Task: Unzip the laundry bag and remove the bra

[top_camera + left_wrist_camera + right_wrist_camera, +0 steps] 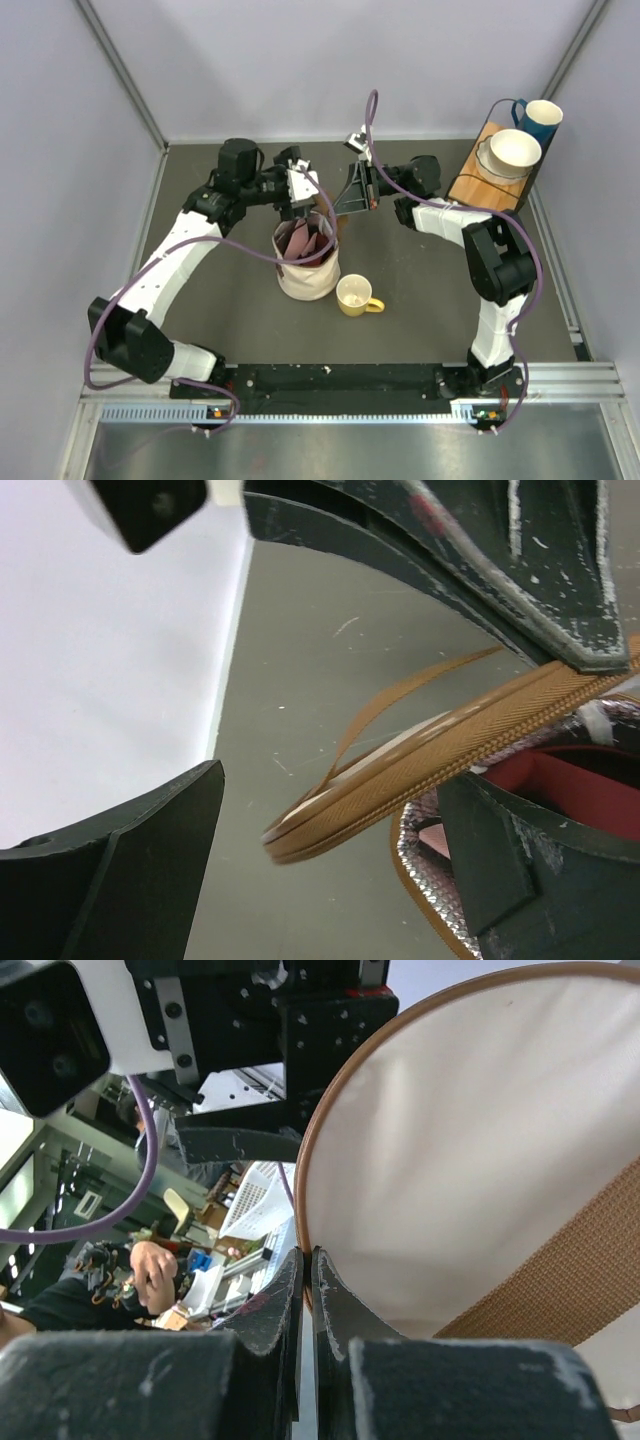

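Note:
My right gripper is holding the lid's rim (303, 1222), and that keeps it from the maroon bra. My left gripper should take the lid aside (390, 785) before my right gripper reaches in.
The cream foil-lined laundry bag (306, 281) stands upright mid-table with its zip open. The maroon bra (303, 243) lies inside it and shows red in the left wrist view (545, 780). My right gripper (336, 207) is shut on the brown rim of the bag's round lid (480, 1150) and holds the lid up on edge; its fingertips (300, 1265) pinch the trim. My left gripper (303, 200) is open over the bag's mouth. In its wrist view the brown zipper rim (420, 780) runs between its wide-apart jaws, and one finger (530, 870) is at the bag's opening.
A yellow mug (354, 295) stands just right of the bag. A wooden tray (478, 188) at the back right carries a white bowl (514, 150) and a blue mug (541, 118). Walls close the table at the back and on both sides.

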You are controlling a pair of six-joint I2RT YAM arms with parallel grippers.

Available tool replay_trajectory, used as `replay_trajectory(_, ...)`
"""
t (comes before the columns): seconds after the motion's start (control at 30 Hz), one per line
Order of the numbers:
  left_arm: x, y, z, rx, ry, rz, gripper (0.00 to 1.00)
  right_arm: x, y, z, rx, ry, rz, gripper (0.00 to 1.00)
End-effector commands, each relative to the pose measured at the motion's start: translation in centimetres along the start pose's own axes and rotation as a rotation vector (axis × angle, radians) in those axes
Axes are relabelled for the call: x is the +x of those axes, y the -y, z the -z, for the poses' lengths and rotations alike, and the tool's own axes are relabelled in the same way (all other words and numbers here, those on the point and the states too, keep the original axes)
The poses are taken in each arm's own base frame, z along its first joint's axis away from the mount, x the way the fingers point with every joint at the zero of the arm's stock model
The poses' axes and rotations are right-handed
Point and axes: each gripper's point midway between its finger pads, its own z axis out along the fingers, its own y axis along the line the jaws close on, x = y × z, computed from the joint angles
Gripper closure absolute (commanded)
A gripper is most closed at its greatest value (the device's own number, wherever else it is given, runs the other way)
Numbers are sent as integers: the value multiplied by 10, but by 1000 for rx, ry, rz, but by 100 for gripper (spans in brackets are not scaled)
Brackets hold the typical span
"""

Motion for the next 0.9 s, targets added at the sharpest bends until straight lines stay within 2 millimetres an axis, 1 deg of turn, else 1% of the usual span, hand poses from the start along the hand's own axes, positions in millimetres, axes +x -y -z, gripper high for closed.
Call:
replay_trajectory(0.0, -13, 8, -4, 64, 51, -45, 9, -4, -36, -3, -75, -8, 357, 100)
replay_trajectory(0.13, -18, 21, -5, 121, 86, -35, 15, -4, -36, -4, -76, -7, 355, 100)
replay_trajectory(0.17, -18, 24, -4, 128, 85, -30, 24, -3, -35, -4, -76, -8, 352, 100)
replay_trajectory(0.2, -17, 25, -4, 132, 82, -29, 30, -4, -35, -4, -75, -8, 352, 100)
replay_trajectory(0.23, -14, 26, -2, 133, 65, -21, 39, -4, -35, -3, -75, -4, 352, 100)
replay_trajectory(0.27, -14, 26, -1, 129, 59, -18, 54, -4, -35, -4, -76, -5, 347, 100)
replay_trajectory(0.3, -13, 26, 0, 124, 52, -13, 81, -4, -34, -4, -75, -2, 341, 100)
replay_trajectory(0.33, -10, 24, 1, 111, 34, -4, 98, -5, -33, -4, -76, 0, 342, 100)
replay_trajectory(0.37, -12, 22, 5, 93, 25, 16, 100, -7, -34, -4, -76, 4, 341, 100)
replay_trajectory(0.43, -10, 19, 8, 64, -3, 60, 100, -13, -32, -4, -75, 19, 318, 100)
replay_trajectory(0.47, -8, 12, 14, 16, -33, 77, 100, -15, -31, -3, -75, 25, 304, 79)
replay_trajectory(0.5, -8, 9, 17, -7, -45, 96, 100, -18, -33, -3, -77, 38, 286, 64)
replay_trajectory(0.53, -7, 7, 20, -36, -60, 154, 100, -21, -34, -2, -74, 52, 289, 53)
replay_trajectory(0.57, -6, -1, 27, -93, -88, 180, 100, -24, -36, 0, -73, 67, 297, 35)
replay_trajectory(0.6, -6, -4, 32, -125, -103, 209, 100, -29, -38, 2, -71, 95, 295, 20)
replay_trajectory(0.63, -5, -4, 36, -153, -114, 265, 100, -33, -42, 4, -66, 116, 294, 12)
replay_trajectory(0.67, -7, -10, 46, -206, -131, 284, 100, -39, -40, 11, -48, 146, 308, 11)
replay_trajectory(0.7, -6, -11, 52, -235, -140, 313, 100, -45, -37, 13, -24, 172, 267, 9)
replay_trajectory(0.73, -9, -11, 57, -264, -138, 373, 100, -46, -37, 14, -3, 181, 258, 8)
replay_trajectory(0.77, -14, -14, 66, -301, -135, 396, 100, -49, -33, 15, 31, 190, 340, 6)
replay_trajectory(0.8, -10, -14, 74, -332, -168, 435, 100, -51, -13, 17, 105, 207, 201, 5)
replay_trajectory(0.83, -15, -17, 81, -369, -166, 495, 100, -53, -9, 18, 141, 216, 206, 1)
replay_trajectory(0.87, -16, -18, 88, -394, -178, 535, 100, -58, -10, 19, 190, 221, 289, 1)
